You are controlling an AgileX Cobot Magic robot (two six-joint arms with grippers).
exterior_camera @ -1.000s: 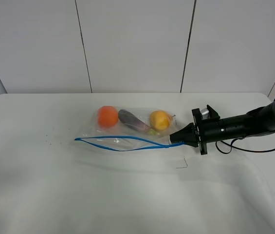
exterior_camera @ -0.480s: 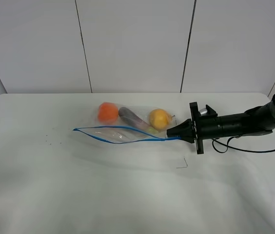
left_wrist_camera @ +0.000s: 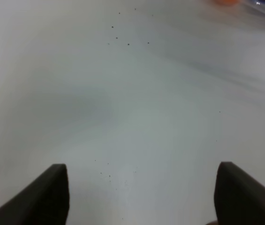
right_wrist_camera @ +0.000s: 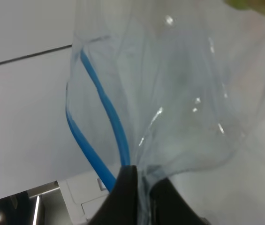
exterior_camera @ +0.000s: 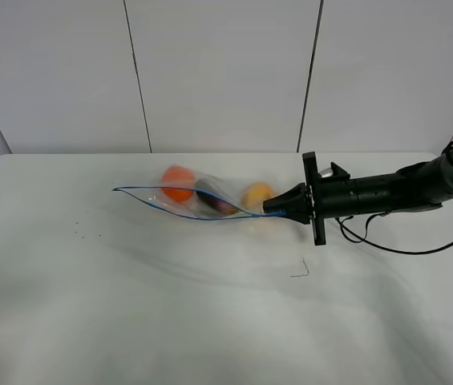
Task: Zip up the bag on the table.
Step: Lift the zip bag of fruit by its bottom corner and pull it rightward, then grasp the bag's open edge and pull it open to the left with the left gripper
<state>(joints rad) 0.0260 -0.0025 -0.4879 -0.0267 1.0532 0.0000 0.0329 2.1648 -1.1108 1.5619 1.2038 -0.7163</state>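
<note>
The blue zipper gapes open [exterior_camera: 176, 200] along the bag, so my right gripper should keep the zipper's end steady while my left gripper reaches for the zipper [exterior_camera: 248, 213] next to that end.
The bag [exterior_camera: 202, 199], clear plastic with a blue zipper strip [exterior_camera: 170, 204], hangs partly lifted over the table [exterior_camera: 170, 305]. An orange [exterior_camera: 177, 183], a dark eggplant [exterior_camera: 214, 202] and a lemon [exterior_camera: 256, 195] show through it, blurred. My right gripper [exterior_camera: 270, 208] is shut on the bag's right end, where the zipper strip ends. The right wrist view shows the strip [right_wrist_camera: 109, 117] and plastic [right_wrist_camera: 184, 93] running into the shut gripper [right_wrist_camera: 141, 180]. My left gripper [left_wrist_camera: 144, 197] stands open over bare table [left_wrist_camera: 146, 117], holding nothing; it is outside the high view.
A small dark bent mark [exterior_camera: 300, 269] lies on the table in front of the right arm. Tiny dark specks [exterior_camera: 82, 233] dot the left side. The right arm's cable [exterior_camera: 402, 247] droops near the tabletop. White wall panels [exterior_camera: 218, 72] stand behind.
My right gripper has moved left and upward with the bag's end in it. The zipper edge has risen off the table and the fruit inside has shifted. The left gripper stays open.
</note>
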